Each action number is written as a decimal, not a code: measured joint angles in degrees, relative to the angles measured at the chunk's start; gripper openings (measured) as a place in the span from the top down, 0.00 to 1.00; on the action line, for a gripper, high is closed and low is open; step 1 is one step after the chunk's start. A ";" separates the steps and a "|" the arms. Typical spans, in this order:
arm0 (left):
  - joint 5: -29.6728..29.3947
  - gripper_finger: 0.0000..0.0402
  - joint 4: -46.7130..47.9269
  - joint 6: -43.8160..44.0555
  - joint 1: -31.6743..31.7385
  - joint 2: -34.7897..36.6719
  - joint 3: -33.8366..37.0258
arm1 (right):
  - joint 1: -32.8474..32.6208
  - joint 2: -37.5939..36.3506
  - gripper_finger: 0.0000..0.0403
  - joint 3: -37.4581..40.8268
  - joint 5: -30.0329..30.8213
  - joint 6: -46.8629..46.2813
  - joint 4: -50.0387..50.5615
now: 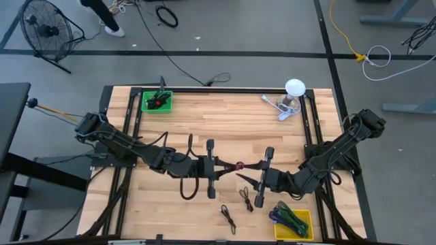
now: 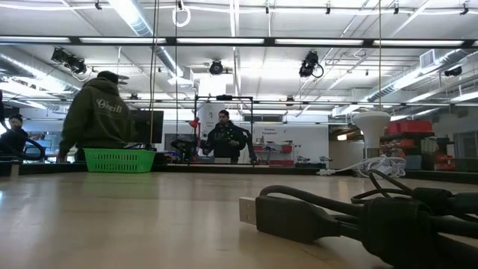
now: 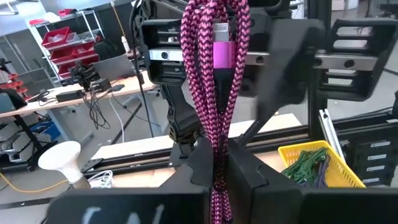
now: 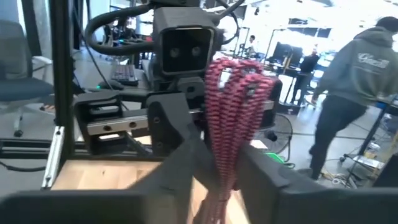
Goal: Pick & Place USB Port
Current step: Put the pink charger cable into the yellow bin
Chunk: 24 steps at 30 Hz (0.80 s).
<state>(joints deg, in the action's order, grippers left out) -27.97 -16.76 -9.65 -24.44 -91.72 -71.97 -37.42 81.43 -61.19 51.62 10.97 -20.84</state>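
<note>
I need to close my right gripper on the pink cable (image 1: 239, 165) first, because only my left gripper is closed on it. My left gripper should then let go, and my right gripper will carry the cable to the yellow basket (image 1: 294, 224).
A pink braided USB cable (image 1: 239, 165), folded into a bundle, is held in my left gripper over the middle of the table. My left gripper (image 1: 229, 165) comes from the left and is shut on it. My right gripper (image 1: 249, 167) comes from the right and is at the bundle too, but not yet shut on it. In the left wrist view the bundle (image 3: 214, 93) stands up past my fingers, with a magenta plug (image 3: 222, 48) at its far end. In the right wrist view the bundle (image 4: 231, 106) shows likewise. My left gripper pinches several strands of the bundle (image 3: 217, 163) between its two fingers. The fingers lie level and come from the table's left. The rest of the bundle reaches on toward the right gripper. My right gripper is at the bundle (image 4: 221, 177) with its two fingers still apart. The fingers lie level and come from the table's right. The bundle runs on toward the left gripper.
A green basket (image 1: 157, 101) stands at the far left and a yellow basket (image 1: 293, 222) holding cables at the near right. Two black cables (image 1: 229, 218) (image 1: 245, 199) lie near the front edge. A white lamp-like object (image 1: 293, 92) stands at the far right. People stand beyond the table.
</note>
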 joint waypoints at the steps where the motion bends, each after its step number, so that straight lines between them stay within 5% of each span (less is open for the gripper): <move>1: 0.15 0.94 0.06 -0.01 -0.01 0.00 0.00 | 0.04 0.00 0.78 0.00 0.37 -0.01 0.03; 4: -0.03 0.94 0.18 0.02 -0.07 0.00 0.01 | 0.06 0.00 0.95 0.00 0.59 0.36 0.00; 14: -3.01 0.85 0.38 -0.13 -0.28 -0.13 -0.01 | -0.35 -0.40 0.99 0.00 4.49 0.12 0.68; 24: -17.34 0.84 0.69 -7.01 -5.30 1.62 -0.11 | -7.16 -7.79 1.00 0.00 13.68 -5.04 12.02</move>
<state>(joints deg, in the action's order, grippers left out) -45.31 -16.07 -16.66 -29.74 -90.10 -72.09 -44.58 73.64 -61.19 65.30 5.93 -8.82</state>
